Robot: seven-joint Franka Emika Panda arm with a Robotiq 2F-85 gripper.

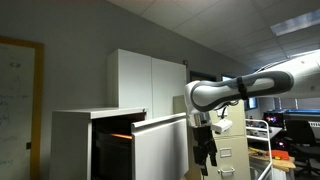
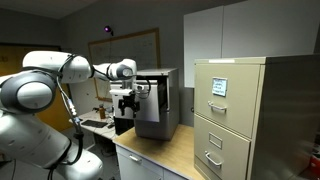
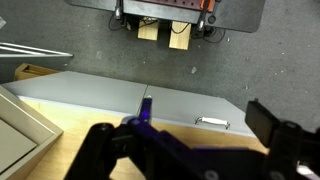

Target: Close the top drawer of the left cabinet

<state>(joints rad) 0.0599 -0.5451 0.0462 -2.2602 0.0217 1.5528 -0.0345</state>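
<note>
I expect the top drawer (image 1: 160, 148) to slide straight in and cover the dark opening (image 1: 112, 152) when I push, because the flat white front stands square before the opening.
The left cabinet (image 1: 70, 140) is low, white and boxy, with a dark inside. Its top drawer (image 1: 160, 148) stands pulled out, its flat white front facing the arm. My gripper (image 1: 205, 152) hangs fingers down just in front of that drawer front, close to it; contact cannot be told. In another exterior view the gripper (image 2: 125, 100) is beside the cabinet (image 2: 165, 100). In the wrist view the gripper (image 3: 205, 112) is open and empty, with dark floor below it.
A beige filing cabinet (image 1: 232, 150) (image 2: 230, 110) with handled drawers stands next to the gripper; the handle (image 3: 212, 123) in the wrist view is on the white cabinet under the wooden top. A tall white cupboard (image 1: 150, 78) stands behind. A wooden top (image 2: 160, 152) lies low in front.
</note>
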